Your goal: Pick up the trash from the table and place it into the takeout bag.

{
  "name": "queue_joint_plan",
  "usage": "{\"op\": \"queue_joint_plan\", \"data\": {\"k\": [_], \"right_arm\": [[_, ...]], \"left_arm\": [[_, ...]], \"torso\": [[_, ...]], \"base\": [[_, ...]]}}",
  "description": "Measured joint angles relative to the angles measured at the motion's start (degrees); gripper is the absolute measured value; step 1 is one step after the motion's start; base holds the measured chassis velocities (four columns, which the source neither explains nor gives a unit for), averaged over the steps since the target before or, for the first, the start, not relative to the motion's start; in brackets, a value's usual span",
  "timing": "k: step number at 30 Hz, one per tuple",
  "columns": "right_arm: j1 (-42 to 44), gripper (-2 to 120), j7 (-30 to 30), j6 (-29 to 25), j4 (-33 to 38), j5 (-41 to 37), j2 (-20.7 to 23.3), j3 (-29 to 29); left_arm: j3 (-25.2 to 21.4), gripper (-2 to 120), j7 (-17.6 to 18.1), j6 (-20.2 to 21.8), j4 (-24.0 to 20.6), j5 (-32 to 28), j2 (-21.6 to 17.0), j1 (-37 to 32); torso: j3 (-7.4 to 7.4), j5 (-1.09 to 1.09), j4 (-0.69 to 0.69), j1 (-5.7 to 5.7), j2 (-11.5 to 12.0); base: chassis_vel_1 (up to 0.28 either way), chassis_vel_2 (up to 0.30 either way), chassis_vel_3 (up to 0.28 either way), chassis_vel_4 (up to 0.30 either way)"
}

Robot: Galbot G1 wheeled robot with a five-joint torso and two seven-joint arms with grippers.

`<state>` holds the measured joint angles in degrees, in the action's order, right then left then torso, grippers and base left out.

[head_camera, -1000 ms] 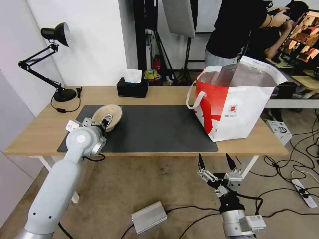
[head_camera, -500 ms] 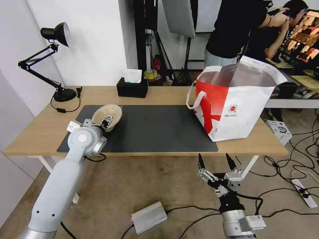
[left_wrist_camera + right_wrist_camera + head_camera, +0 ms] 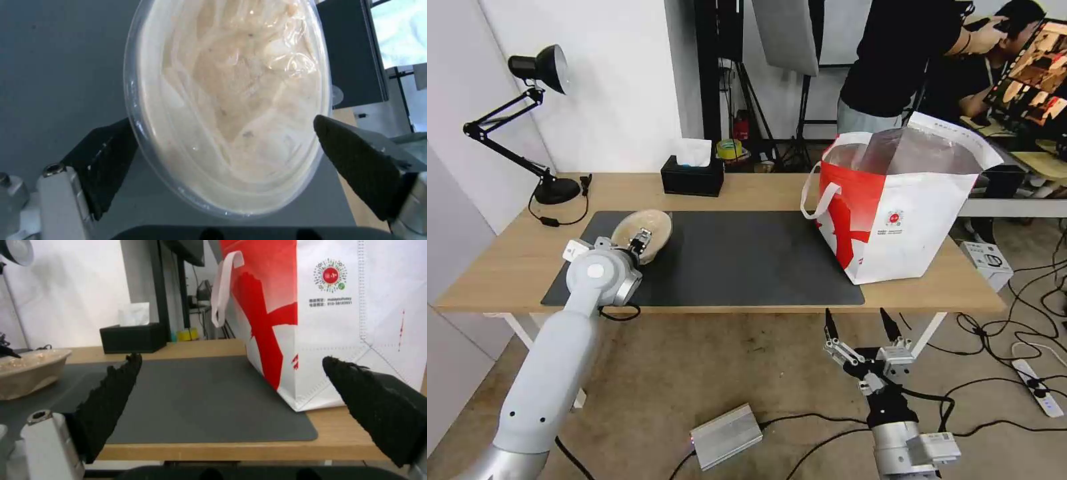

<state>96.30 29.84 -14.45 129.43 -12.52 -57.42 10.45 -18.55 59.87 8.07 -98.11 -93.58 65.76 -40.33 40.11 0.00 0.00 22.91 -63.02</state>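
My gripper will bring the lid and bowl [image 3: 643,231] up together when it lifts by the bowl's rim, because the clear lid's edge fits tightly around the bowl's rim.
A beige paper bowl [image 3: 650,227] with a clear lid stands on the dark grey mat [image 3: 747,260] at the table's [image 3: 500,260] left end. My left gripper [image 3: 640,241] is open around it, and the left wrist view has a black finger on each side of the bowl's [image 3: 231,100] rim at the left gripper [image 3: 222,126]. The white-and-red takeout bag [image 3: 914,220] stands open at the table's right end. My right gripper [image 3: 859,321] hangs open below the table's front edge. In the right wrist view the right gripper [image 3: 229,363] faces the bag [image 3: 356,323], with the bowl [image 3: 26,373] far off.
A black tissue box [image 3: 692,177] stands at the table's back edge and a black desk lamp [image 3: 540,120] at its back left corner. Cables, a power strip [image 3: 1037,390] and a silver box [image 3: 726,437] lie on the floor. People stand behind the bag.
My left arm has pushed forward a little toward the bowl, the wrist sitting higher in the picture. The bowl, the bag and the right arm have not moved.
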Motion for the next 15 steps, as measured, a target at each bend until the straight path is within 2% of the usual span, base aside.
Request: {"op": "queue_joint_plan", "data": {"k": [10,12,13,15], "right_arm": [[0.00,100,0.00,0.00,0.00,0.00,0.00,0.00],[0.00,100,0.00,0.00,0.00,0.00,0.00,0.00],[0.00,100,0.00,0.00,0.00,0.00,0.00,0.00],[0.00,100,0.00,0.00,0.00,0.00,0.00,0.00]], "left_arm": [[0.42,99,-0.09,-0.20,0.74,0.20,0.62,1.04],[0.44,88,-0.17,-0.24,0.91,0.21,0.82,1.25],[0.44,88,-0.17,-0.24,0.91,0.21,0.82,1.25],[0.55,80,-0.23,-0.24,0.95,0.22,0.84,1.30]], "torso": [[0.00,0.00,0.00,0.00,0.00],[0.00,0.00,0.00,0.00,0.00],[0.00,0.00,0.00,0.00,0.00],[0.00,0.00,0.00,0.00,0.00]], "base": [[0.000,0.000,0.000,0.000],[0.000,0.000,0.000,0.000],[0.000,0.000,0.000,0.000],[0.000,0.000,0.000,0.000]]}}
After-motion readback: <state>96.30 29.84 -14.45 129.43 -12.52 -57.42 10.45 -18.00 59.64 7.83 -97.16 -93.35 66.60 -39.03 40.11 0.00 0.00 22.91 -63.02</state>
